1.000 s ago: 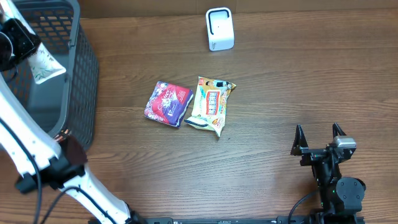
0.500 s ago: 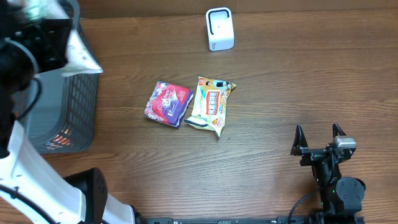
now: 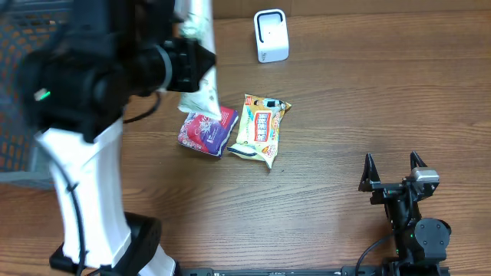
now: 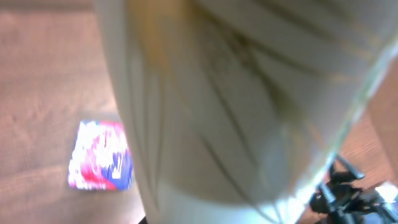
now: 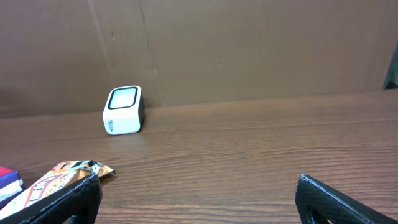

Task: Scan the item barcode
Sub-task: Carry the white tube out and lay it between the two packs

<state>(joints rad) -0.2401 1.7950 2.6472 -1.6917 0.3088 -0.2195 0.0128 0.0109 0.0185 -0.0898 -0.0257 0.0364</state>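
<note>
I keep lowering the white and green packet with my left gripper until it rests in the gap beside the yellow snack packet, because it points along that gap.
My left gripper is shut on a pale white and green packet, held in the air over the table's middle left. The packet hangs above a red and blue packet. In the left wrist view the held packet is blurred, fills the frame and hides the fingers. The white scanner stands at the table's far edge, its window facing the front. My right gripper rests open at the front right with nothing between its fingers.
A yellow snack packet lies beside the red and blue packet; its corner shows by the right gripper's left finger. The dark mesh basket stands at the far left, mostly behind the left arm.
The left arm has swung from over the basket rightward to above the red and blue packet, carrying the pale packet. The right arm has not moved.
</note>
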